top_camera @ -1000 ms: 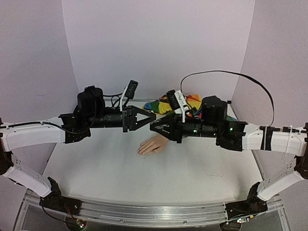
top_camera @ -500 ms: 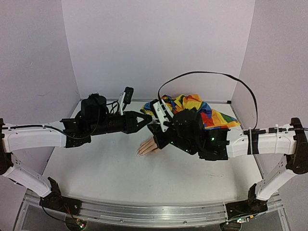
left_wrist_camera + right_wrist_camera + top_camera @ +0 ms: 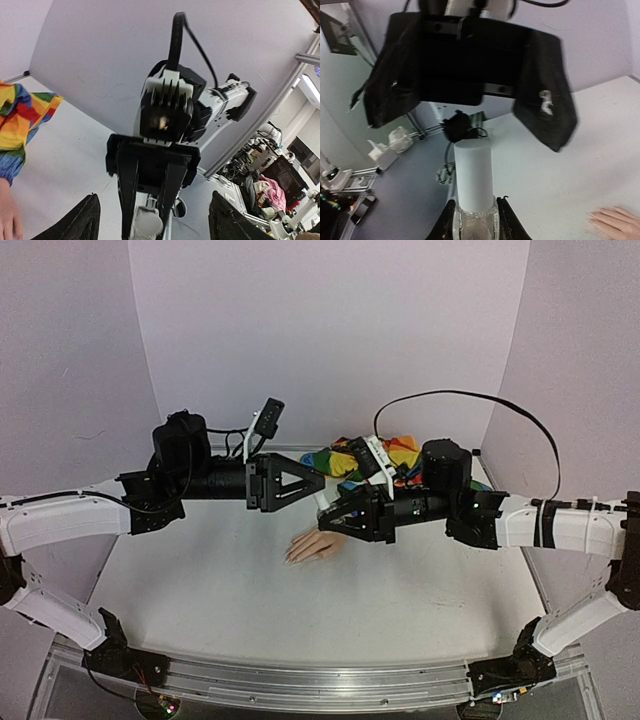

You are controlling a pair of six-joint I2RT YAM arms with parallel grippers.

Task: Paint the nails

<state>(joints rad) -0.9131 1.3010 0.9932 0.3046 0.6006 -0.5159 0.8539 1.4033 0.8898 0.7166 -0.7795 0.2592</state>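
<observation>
I need to line up the bottle (image 3: pixel 477 224) again with my right gripper, because the white cap (image 3: pixel 474 170) is short of my left gripper's open fingers. My left gripper should close on the cap only after that.
The peach mannequin hand (image 3: pixel 316 545) lies palm down on the table, and its rainbow sleeve (image 3: pixel 372 455) trails off behind my arms. Its nails (image 3: pixel 294 557) are too small to make out. In the right wrist view my right gripper (image 3: pixel 475 222) is shut on the body of a small clear bottle (image 3: pixel 474 229), whose white cap (image 3: pixel 474 172) sticks out in front. Facing it, my left gripper (image 3: pixel 318 483) stands open just beyond the cap, its fingers (image 3: pixel 546 102) spread wide and touching nothing. Both grippers hover above and behind the hand.
White walls close in the table at the back and on both sides. A black cable (image 3: pixel 470 398) loops over the right arm. The sleeve (image 3: pixel 20 117) and the edge of the mannequin hand (image 3: pixel 7 215) show at the left of the left wrist view.
The left gripper, shut a second ago at the bottle's cap, has opened and drawn back a little. Both arms dipped and turned in between, then came back up.
</observation>
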